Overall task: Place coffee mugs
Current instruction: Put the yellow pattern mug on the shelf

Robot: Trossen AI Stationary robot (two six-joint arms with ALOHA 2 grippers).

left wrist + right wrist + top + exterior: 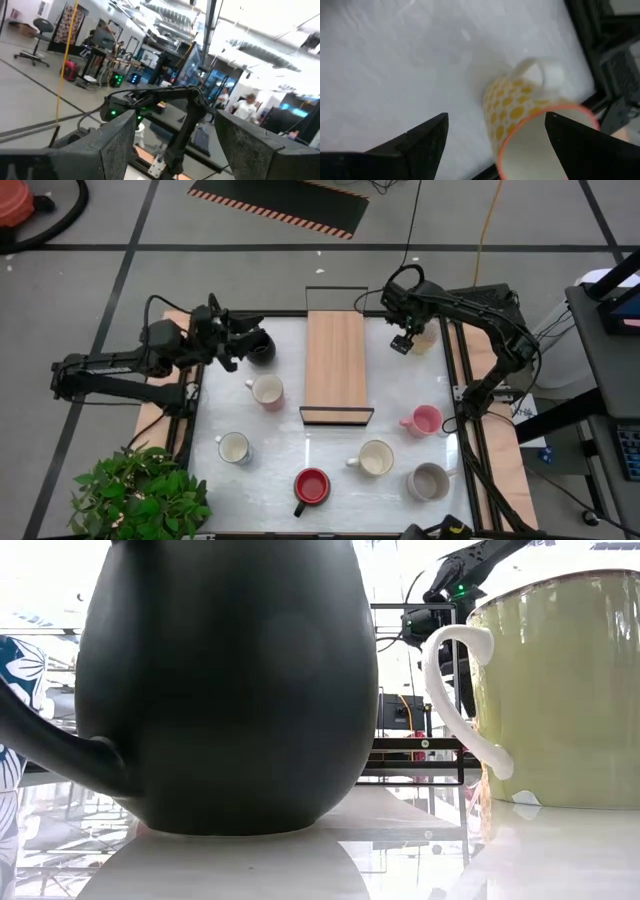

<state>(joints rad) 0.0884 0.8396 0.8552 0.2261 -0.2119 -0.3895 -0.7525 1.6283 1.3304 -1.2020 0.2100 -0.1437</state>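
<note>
The dotted mug [510, 107] has my right gripper hanging to its tray side, so next my right gripper goes back over the mug and pinches its rim [512, 137].
Eight mugs stand on the white table. The black mug [262, 349] [225, 680] is near the far left. A yellow-dotted cream mug [426, 337] [520, 107] with a white handle is at the far right. A cream mug [268, 391], a white mug [234, 448], the red mug [312, 486], another cream mug [376, 458], the grey mug [430, 481] and the pink mug [425, 420] stand nearer. My left gripper [238, 340] [175, 120] is open, just left of the black mug, pointing level across the table. My right gripper [404, 342] [496, 120] is open, above the dotted mug and a little to its left.
The long light-wood tray [335, 365] with its black wire frame lies lengthwise in the table's middle, between the two grippers. A potted plant [140, 495] stands off the near left corner. Bare table shows between the tray and the mugs on both sides.
</note>
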